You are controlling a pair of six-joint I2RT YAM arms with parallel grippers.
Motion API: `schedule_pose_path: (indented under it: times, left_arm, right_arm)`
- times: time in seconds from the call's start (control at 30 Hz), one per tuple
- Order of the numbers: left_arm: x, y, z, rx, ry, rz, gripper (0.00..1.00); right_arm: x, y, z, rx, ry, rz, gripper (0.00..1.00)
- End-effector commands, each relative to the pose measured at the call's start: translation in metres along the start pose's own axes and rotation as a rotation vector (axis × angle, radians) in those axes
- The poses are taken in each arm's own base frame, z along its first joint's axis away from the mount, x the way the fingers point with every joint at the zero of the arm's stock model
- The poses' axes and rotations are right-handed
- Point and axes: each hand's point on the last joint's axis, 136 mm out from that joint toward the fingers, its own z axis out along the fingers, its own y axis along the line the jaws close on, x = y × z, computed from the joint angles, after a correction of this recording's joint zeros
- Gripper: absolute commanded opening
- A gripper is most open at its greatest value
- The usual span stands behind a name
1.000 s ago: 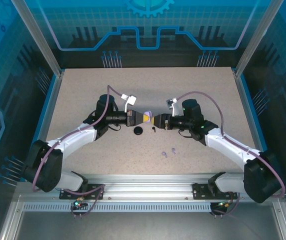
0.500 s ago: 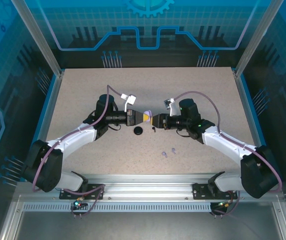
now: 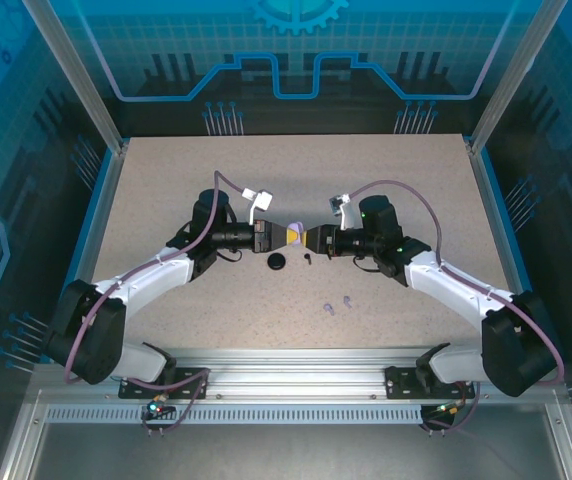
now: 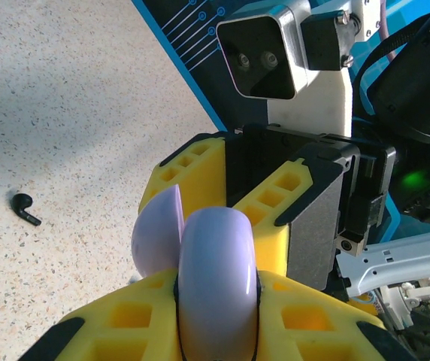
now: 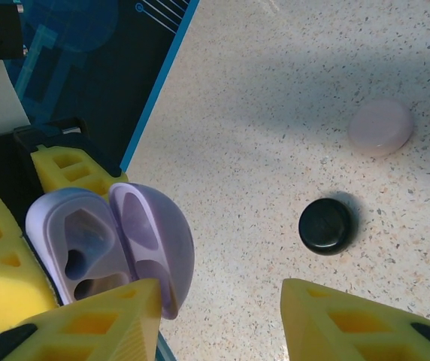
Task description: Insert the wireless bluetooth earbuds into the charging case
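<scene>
The lilac case's wells [image 5: 87, 248] point toward my right gripper, so my right gripper should hold the case's lid [image 5: 173, 239] and turn the wells to face up. My left gripper should take hold of the case's base again after that.
My left gripper [image 3: 292, 234] is shut on the base of a lilac charging case [image 4: 216, 278], held above the table with its lid [image 4: 158, 233] swung open. In the right wrist view the case [image 5: 76, 241] shows two empty wells. My right gripper [image 5: 222, 323] is open and faces it. Its left finger [image 5: 102, 323] lies against the edge of the lid [image 5: 158, 241]. Nothing sits between the jaws. A black earbud [image 3: 308, 258] lies on the table below the grippers, and two lilac earbuds [image 3: 329, 308] [image 3: 348, 300] lie nearer the front.
A closed black round case [image 3: 277, 262] sits just in front of the grippers. A pale pink round case [image 5: 381, 128] lies beyond the black case [image 5: 326, 226] in the right wrist view. Blue walls ring the speckled table [image 3: 166, 180].
My right gripper has moved a little left, closer to the held case, and its jaws have narrowed. The left arm and the case have stayed still.
</scene>
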Motion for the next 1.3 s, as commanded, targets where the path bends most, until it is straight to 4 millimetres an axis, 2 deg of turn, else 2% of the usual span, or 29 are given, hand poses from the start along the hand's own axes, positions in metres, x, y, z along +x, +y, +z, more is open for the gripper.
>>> schedule_pose_path:
  times: [0.0, 0.23, 0.4, 0.7, 0.77, 0.8, 0.83, 0.87, 0.97, 1.17, 1.27]
  left_arm:
    - [0.004, -0.009, 0.000, 0.043, 0.013, 0.013, 0.00]
    - [0.005, -0.011, 0.002, 0.049, 0.018, 0.015, 0.00]
    - [0.004, -0.013, 0.003, 0.053, 0.020, 0.020, 0.00]
    - [0.006, -0.011, 0.007, 0.050, 0.027, 0.015, 0.00]
    - [0.007, -0.007, 0.007, 0.036, 0.026, 0.007, 0.02]
    - [0.007, -0.005, 0.008, 0.028, 0.024, 0.002, 0.10]
    - [0.006, -0.003, 0.008, 0.019, 0.019, 0.001, 0.29]
    - [0.006, -0.001, 0.008, 0.009, 0.016, -0.002, 0.44]
    - [0.003, 0.003, 0.006, -0.029, 0.004, 0.009, 0.74]
    - [-0.008, 0.006, -0.004, -0.129, 0.014, 0.096, 0.99]
    - [-0.012, 0.017, -0.010, -0.180, 0.029, 0.115, 0.99]
  right_arm:
    - [-0.016, 0.009, -0.001, -0.023, -0.030, -0.015, 0.46]
    - [-0.015, 0.013, 0.005, -0.043, -0.010, -0.022, 0.43]
    - [-0.014, 0.014, 0.008, -0.047, 0.000, -0.028, 0.35]
    - [-0.015, 0.016, 0.009, -0.048, 0.006, -0.038, 0.01]
    - [-0.013, 0.013, 0.010, -0.037, 0.016, -0.036, 0.00]
    - [-0.020, 0.019, 0.008, -0.042, 0.004, -0.051, 0.00]
    - [-0.022, 0.020, 0.008, -0.035, 0.002, -0.055, 0.00]
    - [-0.023, 0.018, 0.007, -0.018, 0.006, -0.060, 0.00]
    - [-0.025, 0.009, 0.005, 0.056, 0.028, -0.079, 0.00]
    - [-0.043, -0.017, -0.009, 0.272, 0.087, -0.202, 0.00]
    - [-0.053, -0.031, -0.011, 0.369, 0.147, -0.301, 0.00]
